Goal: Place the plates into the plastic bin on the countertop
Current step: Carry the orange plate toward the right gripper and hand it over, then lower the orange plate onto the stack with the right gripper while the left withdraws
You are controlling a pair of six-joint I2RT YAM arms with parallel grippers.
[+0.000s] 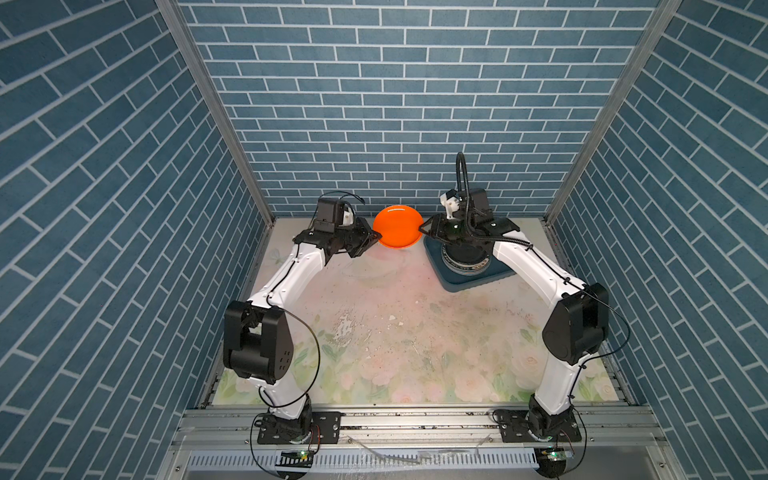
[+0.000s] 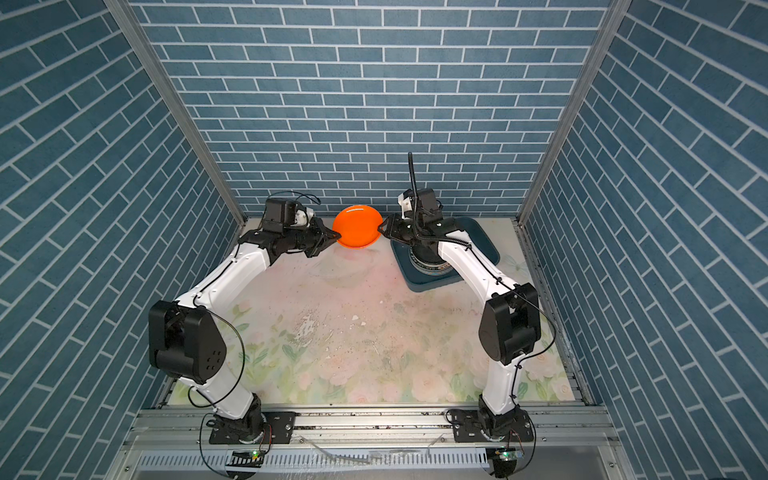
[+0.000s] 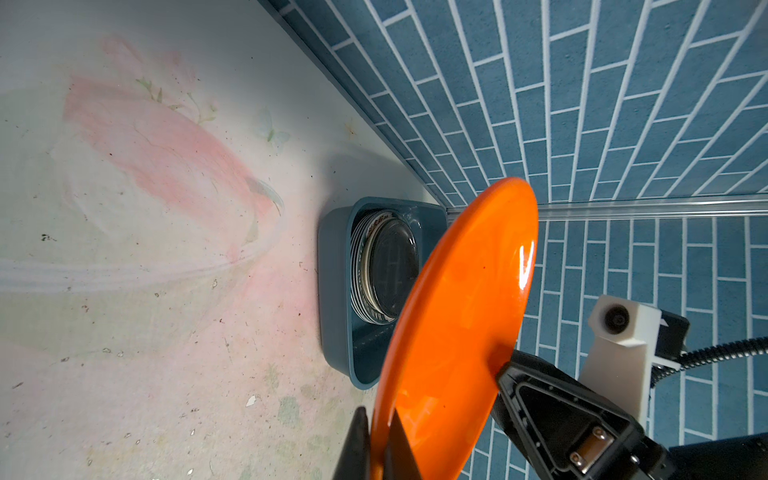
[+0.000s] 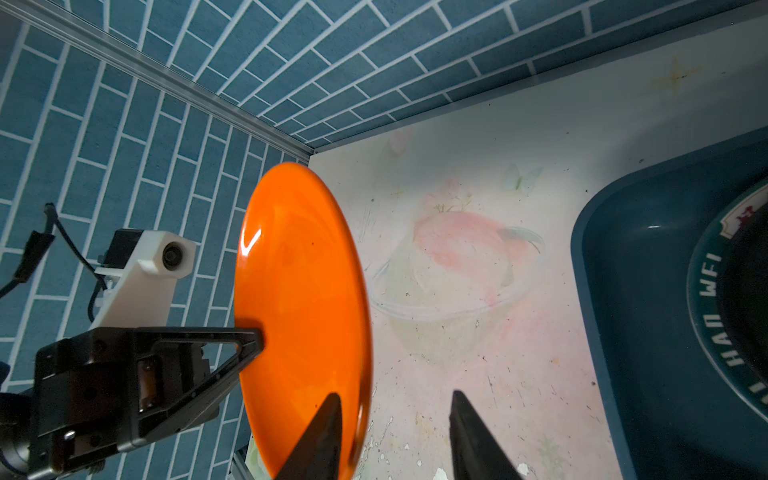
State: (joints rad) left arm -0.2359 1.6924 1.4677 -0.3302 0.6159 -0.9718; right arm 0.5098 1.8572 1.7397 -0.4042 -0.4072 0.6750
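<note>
The robot's left gripper has the orange plate [image 1: 397,225] short of the bin, so the right gripper should grip the opposite rim [image 1: 418,225] before the left gripper lets go.
A plain orange plate [image 1: 397,226] [image 2: 357,226] hangs tilted above the back of the countertop [image 1: 395,332], its face tipped toward the front, between the two grippers. My left gripper [image 1: 376,237] [image 3: 380,449] is shut on its left rim, one finger on each face of the plate [image 3: 457,311]. My right gripper [image 1: 422,227] [image 4: 395,394] is open at the opposite rim. One of its fingers lies over the plate's [image 4: 299,291] face and the other stands well off the rim. The dark teal plastic bin [image 1: 457,284] [image 3: 332,291] sits at back right with a stack of plates [image 3: 386,270] [image 4: 715,291] in it, a black one on top.
The right arm reaches over the bin [image 2: 486,241] and hides much of it in both top views. Blue brick walls close in the back and both sides. The floral countertop [image 2: 353,332] is scuffed and flecked in the middle.
</note>
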